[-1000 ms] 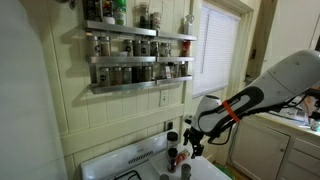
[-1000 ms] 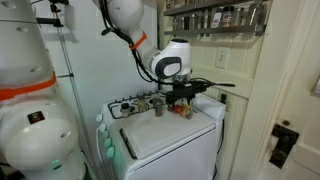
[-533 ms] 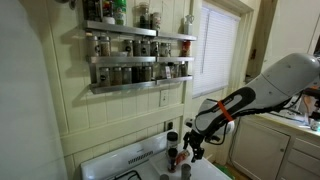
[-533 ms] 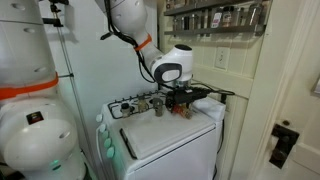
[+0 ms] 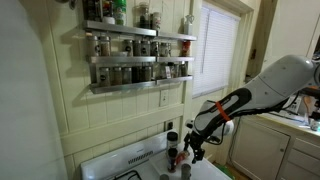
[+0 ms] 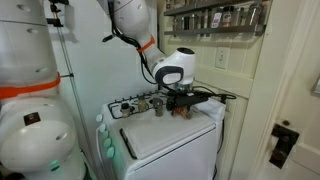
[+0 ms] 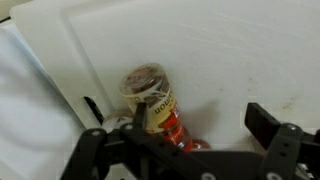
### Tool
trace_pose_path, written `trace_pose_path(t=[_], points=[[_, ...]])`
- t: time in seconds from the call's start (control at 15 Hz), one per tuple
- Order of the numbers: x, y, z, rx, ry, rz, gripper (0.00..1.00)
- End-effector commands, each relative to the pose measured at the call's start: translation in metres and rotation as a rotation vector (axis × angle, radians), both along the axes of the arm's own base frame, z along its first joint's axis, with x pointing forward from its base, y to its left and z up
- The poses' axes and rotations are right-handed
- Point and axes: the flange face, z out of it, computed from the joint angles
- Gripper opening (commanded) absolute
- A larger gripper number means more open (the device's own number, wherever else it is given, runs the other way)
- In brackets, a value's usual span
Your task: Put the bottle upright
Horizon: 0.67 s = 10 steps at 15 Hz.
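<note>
The bottle's round end (image 7: 145,80) is under one finger and outside my gripper's opening. I should therefore go up a little and move over until the gripper's opening is in line above the bottle's body (image 7: 163,112).
The bottle (image 7: 154,104) lies on its side on the white stove top (image 7: 230,50), a slim jar with a yellow label and a reddish body, its round end toward the camera. My gripper (image 7: 200,118) is open and hangs low over it. The left finger (image 7: 141,115) is right against the bottle's side, while the right finger (image 7: 262,120) stands well apart from it. In both exterior views the gripper (image 5: 193,148) (image 6: 178,102) hovers just above the stove's back right area. A reddish bit of the bottle (image 6: 183,112) shows under it.
A dark bottle with a white label (image 5: 172,148) and a small dark shaker (image 6: 157,104) stand close by on the stove. White cloth (image 7: 30,110) lies to one side. A spice rack (image 5: 140,50) hangs on the wall above. The stove's back panel with vent slots is near.
The arm has sunk slightly toward the stove top. The gripper stays open, and the bottle has not moved.
</note>
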Motion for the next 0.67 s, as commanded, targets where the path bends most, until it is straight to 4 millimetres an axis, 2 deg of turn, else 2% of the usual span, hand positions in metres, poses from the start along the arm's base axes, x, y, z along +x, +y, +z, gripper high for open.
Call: trace_pose_path(t=[0.0, 0.33, 0.6], points=[[0.001, -0.002, -0.008, 0.010, -0.011, 0.026, 1.00], [-0.011, 0.006, -0.011, 0.027, 0.062, 0.046, 1.00], [-0.038, 0.020, -0.011, 0.084, 0.232, 0.054, 1.00]])
